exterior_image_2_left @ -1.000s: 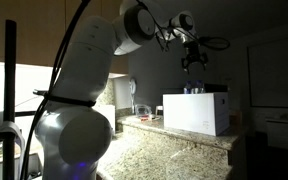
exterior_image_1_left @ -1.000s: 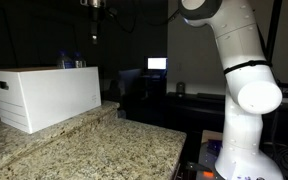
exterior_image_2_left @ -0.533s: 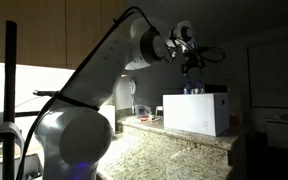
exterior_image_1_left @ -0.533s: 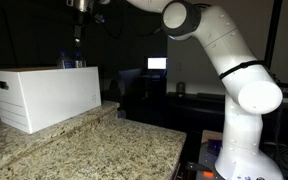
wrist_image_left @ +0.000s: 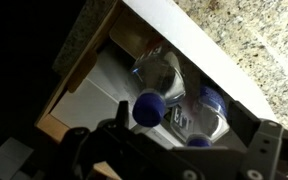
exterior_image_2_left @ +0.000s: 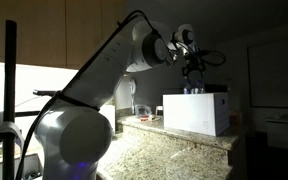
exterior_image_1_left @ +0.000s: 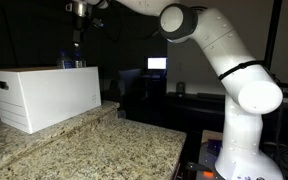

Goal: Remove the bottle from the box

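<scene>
My gripper needs to turn square and center itself over the end bottle (wrist_image_left: pixel 155 88), because it is slanted to the box's white side (wrist_image_left: pixel 189 43) and has both bottles between its fingers.
The large white box (exterior_image_1_left: pixel 44 95) stands on the granite counter, its handle slot on the short end; it also shows in the other exterior view (exterior_image_2_left: pixel 194 112). Clear bottles with blue caps (exterior_image_1_left: pixel 72 62) poke above its rim (exterior_image_2_left: pixel 191 89). My gripper (exterior_image_1_left: pixel 77 38) hangs straight above them (exterior_image_2_left: pixel 193 70). In the wrist view the gripper (wrist_image_left: pixel 192 130) is open, with its fingers on either side of the bottles. One blue-capped bottle (wrist_image_left: pixel 149 108) lies near the left finger, and a second cap (wrist_image_left: pixel 197 141) sits lower. The box's white wall (wrist_image_left: pixel 184 40) runs across the top.
The granite counter (exterior_image_1_left: pixel 104 145) stretches in front of the box to an edge on the right. The robot's base (exterior_image_1_left: pixel 246 150) stands beyond that edge. A lit monitor (exterior_image_1_left: pixel 157 64) is in the dark background. White cartons in the box show beside the bottles.
The arm has shifted a little sideways over the box, bringing the gripper from near the bottles to directly above them. In the last half second it has come slightly lower.
</scene>
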